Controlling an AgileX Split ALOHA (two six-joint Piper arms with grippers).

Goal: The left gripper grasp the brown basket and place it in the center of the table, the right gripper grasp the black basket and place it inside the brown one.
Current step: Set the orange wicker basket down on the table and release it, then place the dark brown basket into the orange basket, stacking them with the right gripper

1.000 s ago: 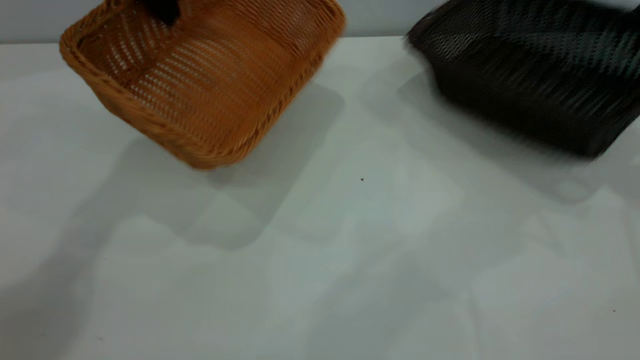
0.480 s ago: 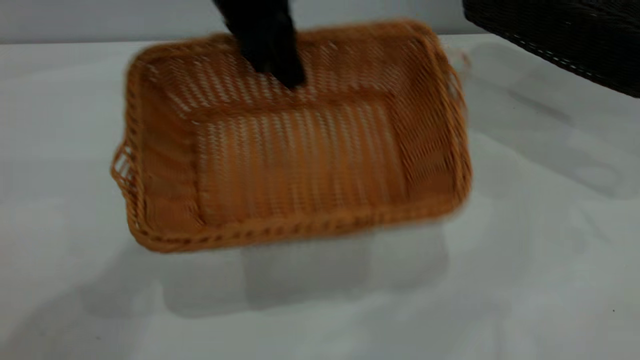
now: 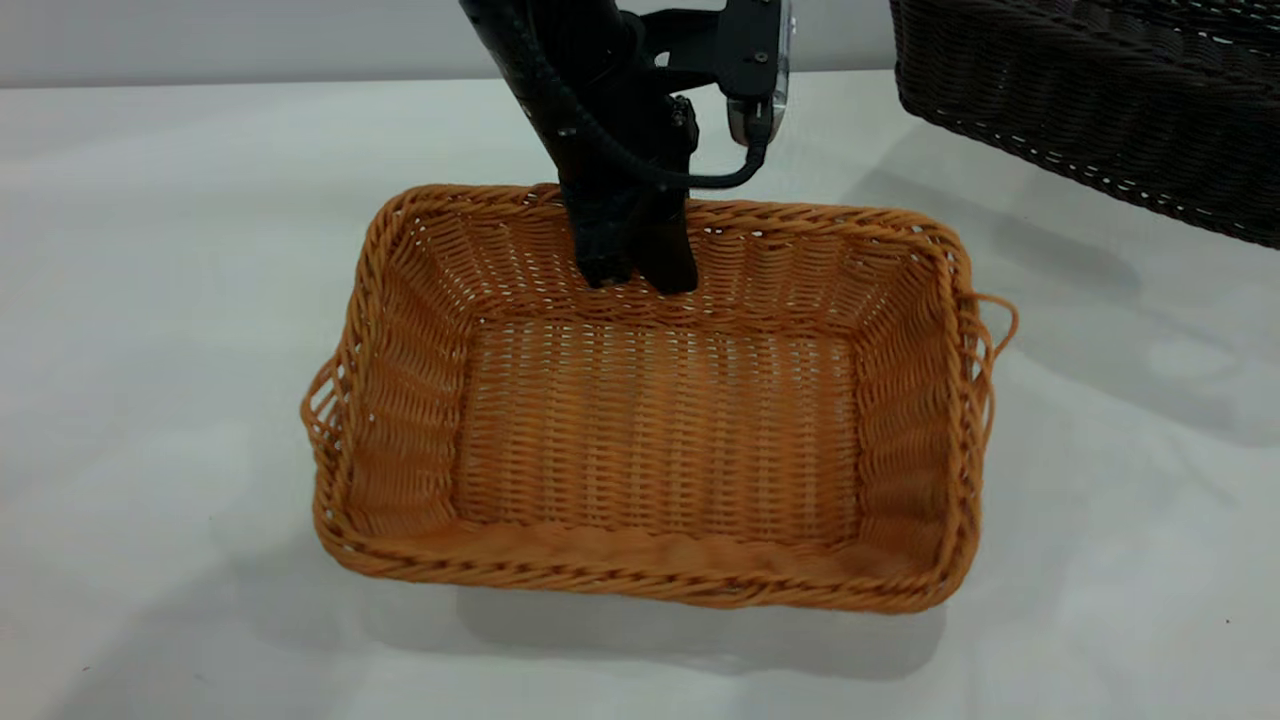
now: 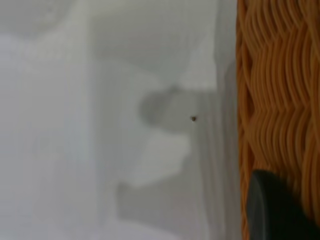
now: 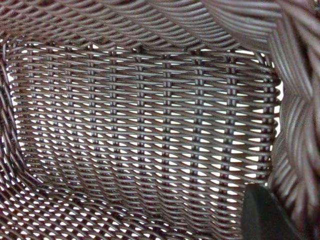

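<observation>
Next, I put the brown basket down flat and move clear before lowering the black basket (image 3: 1104,114) into it, because my left gripper is holding the brown basket tilted by its far side (image 3: 768,262).
The brown basket (image 3: 660,430) is held open side up, tilted, just above the middle of the table (image 3: 150,300), a small loop on its right short end. My left gripper (image 3: 637,272) comes down from the far side and is shut on the basket's far long wall, one finger inside. In the left wrist view its finger (image 4: 274,210) lies against the orange weave (image 4: 280,90). The black basket (image 3: 1090,90) hangs above the table at the far right, cut off by the frame. The right wrist view looks into the black basket (image 5: 140,125); one finger (image 5: 262,212) of my right gripper presses by its braided rim.
The black basket casts a shadow (image 3: 1080,290) on the table to the right of the brown basket. A grey wall (image 3: 200,40) bounds the table's far edge. A cable and a camera mount (image 3: 755,60) hang at the left wrist.
The brown basket has moved from the far left to the table's middle and come down, still tilted toward the camera. The black basket has risen and shifted up and to the right.
</observation>
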